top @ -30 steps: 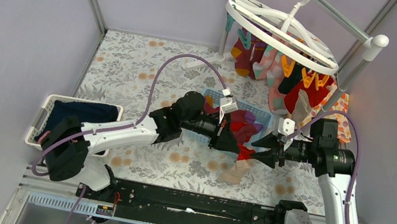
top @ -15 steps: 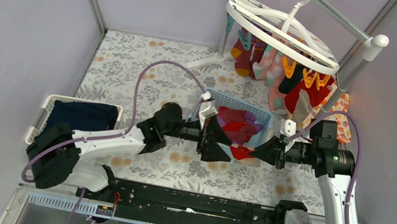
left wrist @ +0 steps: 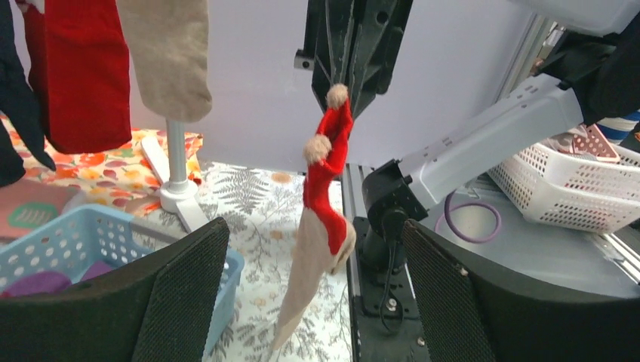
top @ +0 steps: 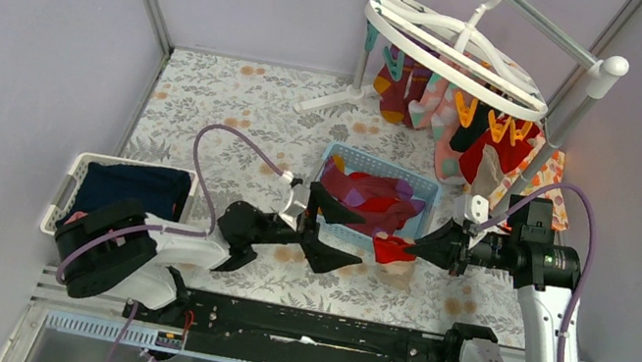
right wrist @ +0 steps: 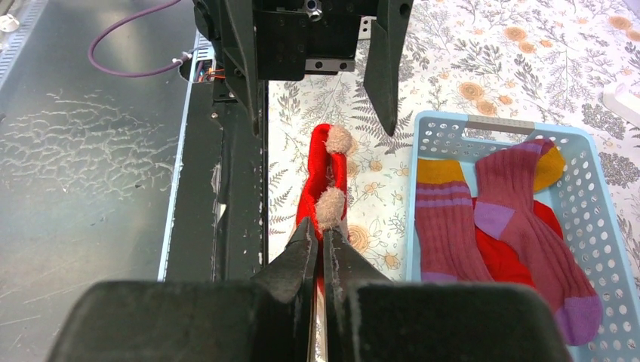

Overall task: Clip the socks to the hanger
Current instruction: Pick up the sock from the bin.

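Observation:
The sock's top (top: 393, 249) is in my closed right gripper, so next my left gripper takes the sock. That will free my right gripper to squeeze the hanger's orange clip (top: 498, 129).
My right gripper (top: 414, 250) (right wrist: 321, 235) is shut on the top of a red and beige sock (top: 392, 250) (right wrist: 320, 170) with small pompoms. The sock hangs from it just off the blue basket's near corner. My left gripper (top: 357, 237) (left wrist: 315, 228) stands wide open and faces that sock (left wrist: 324, 177), which hangs just beyond its fingertips without touching them. The white oval hanger (top: 380, 2) hangs at the back right, with several socks (top: 490, 161) clipped under it. More socks (top: 383, 202) (right wrist: 521, 219), red and maroon, lie in the blue basket.
The blue basket (top: 341, 157) (right wrist: 490, 124) sits mid-table on the floral cloth. A white basket (top: 67, 186) with navy cloth stands at the left. The grey rack pole (top: 566, 125) and its foot (left wrist: 177, 196) stand at the back right, beside an orange floral cloth (top: 553, 172).
The left gripper opened, let go of the sock and drew back toward the near left. The right gripper closed on the sock's top and now holds it alone.

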